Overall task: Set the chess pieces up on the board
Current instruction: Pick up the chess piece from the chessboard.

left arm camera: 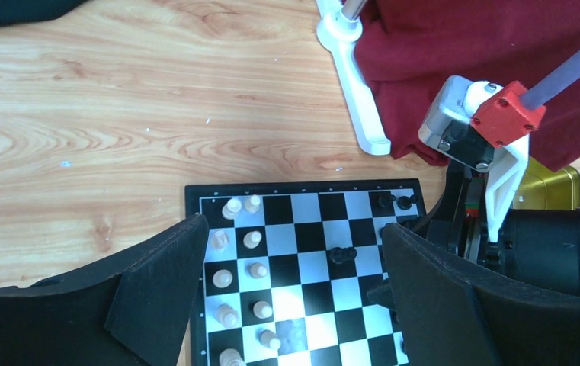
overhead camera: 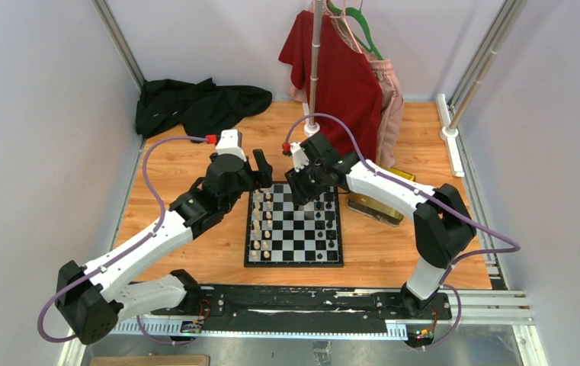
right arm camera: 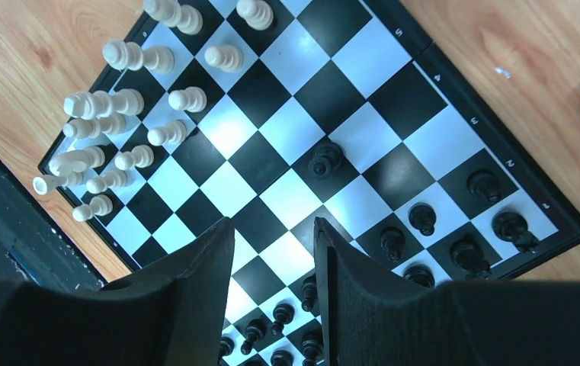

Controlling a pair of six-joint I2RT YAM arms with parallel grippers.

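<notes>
Next, my right gripper lifts the lone black piece (right arm camera: 325, 159) and takes it to its empty square (overhead camera: 330, 216) in the black back row, since it stands mid-board, short of there.
The board (overhead camera: 294, 236) lies on the wooden table between the arms. Cream-white chess pieces (overhead camera: 266, 221) stand in two columns on its left side, and black pieces (overhead camera: 331, 229) stand along its right side. One black piece (left arm camera: 341, 255) stands alone nearer the middle; it also shows in the right wrist view (right arm camera: 325, 158). My left gripper (overhead camera: 262, 177) hovers over the board's far left corner, open and empty (left arm camera: 294, 267). My right gripper (overhead camera: 299, 191) hovers over the far middle of the board, its jaws open with a narrower gap and nothing between them (right arm camera: 273, 244).
A shiny gold tray (overhead camera: 382, 202) sits right of the board under my right arm. A clothes stand with a red shirt (overhead camera: 340, 69) rises behind it, with its white foot (left arm camera: 359, 84) on the table. A black cloth (overhead camera: 195, 103) lies at the back left.
</notes>
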